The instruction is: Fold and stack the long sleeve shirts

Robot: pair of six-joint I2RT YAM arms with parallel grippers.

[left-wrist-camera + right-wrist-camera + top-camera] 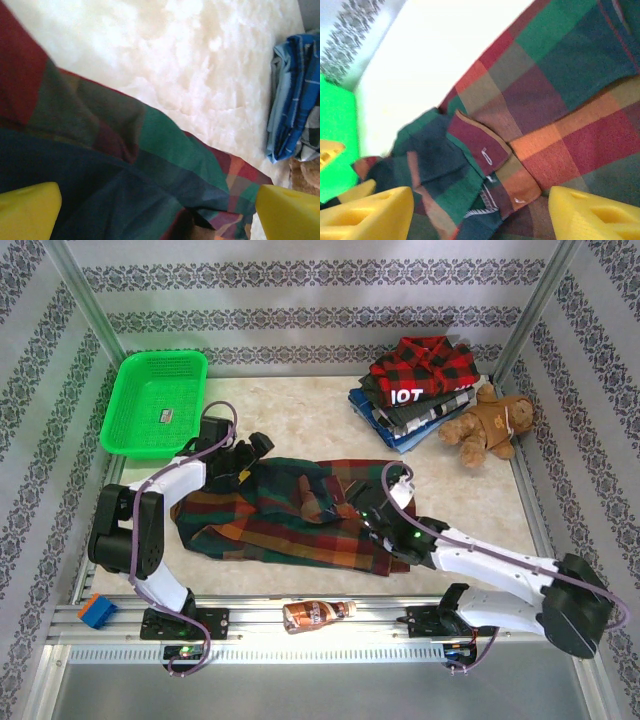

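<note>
The sleeve [285, 485] is in slack folds [432, 170] behind the cuff, so it will straighten out and lie flat along the shirt when I pull the cuff.
The large orange, green, navy and red plaid shirt [290, 520] lies crumpled across the middle of the table. My left gripper [245, 452] hovers over its upper left edge, open, with plaid cloth [150, 150] under its yellow fingers [30, 212] and nothing between them. My right gripper [365, 515] is over the shirt's right part, open, above a folded cuff with a buttonhole [482, 145]; its fingertips [592, 215] stand wide apart and hold nothing. Folded long sleeve shirts sit in a stack [420, 390] at the back right, red-black check on top, blue ones [290, 110] lower down.
A brown teddy bear [495, 425] sits right of the stack. A green basket [160, 405] stands at the back left. A brown bottle [315, 614] lies on the front rail, and a blue block [97, 610] sits at the front left corner.
</note>
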